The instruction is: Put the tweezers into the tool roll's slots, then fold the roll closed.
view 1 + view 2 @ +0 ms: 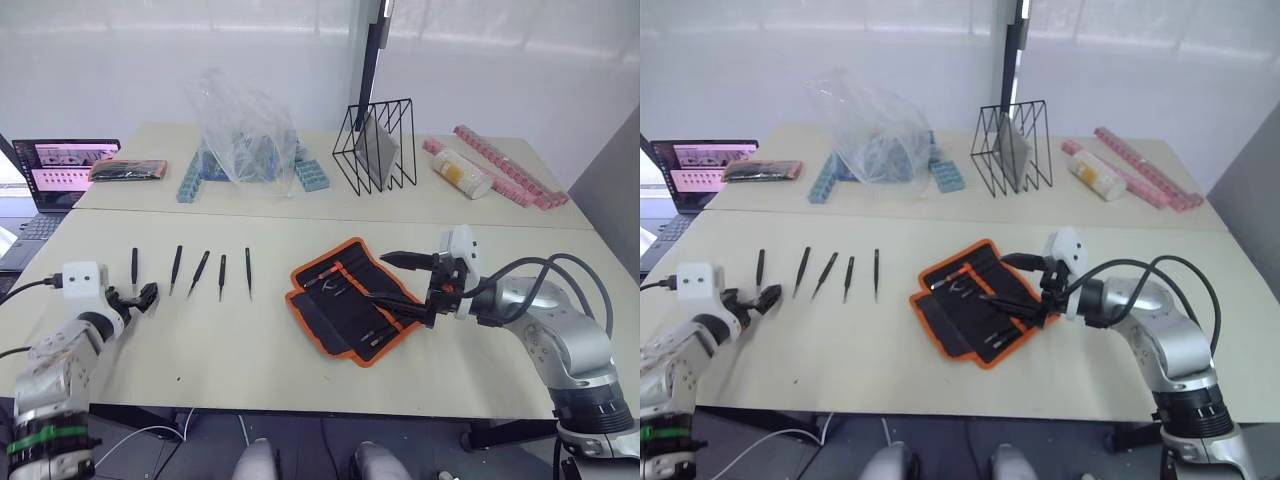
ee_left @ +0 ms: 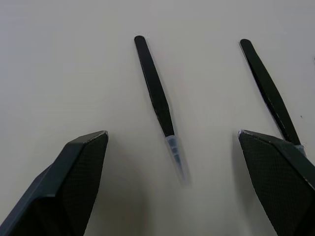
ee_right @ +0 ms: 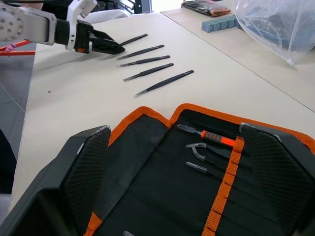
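Note:
Tools poke out (image 1: 331, 283) beyond the tool roll's orange band, so I expect the black tweezers (image 1: 134, 265) to go in only partway, with their tips still in sight, when I push them into a slot.
Several slim black tweezers (image 1: 199, 272) lie in a row on the beige table left of centre. My left gripper (image 1: 143, 296) stands open just in front of the leftmost tweezers (image 2: 156, 93), which lie between its fingers (image 2: 78, 167) untouched; a second pair (image 2: 268, 91) lies beside them. The tool roll (image 1: 355, 298) lies unrolled at the middle, black with orange edging. Its slots (image 3: 231, 162) hold a red-handled tool (image 3: 216, 137) and a few small metal ones. My right gripper (image 1: 405, 280) hovers open over the roll's right side with nothing in it.
At the back stand a crumpled plastic bag (image 1: 245, 135) over blue blocks, a black wire rack (image 1: 375, 145), a white bottle (image 1: 462, 172) and pink strips (image 1: 510, 165). A laptop (image 1: 60, 170) and a dark packet (image 1: 127, 170) sit at the far left.

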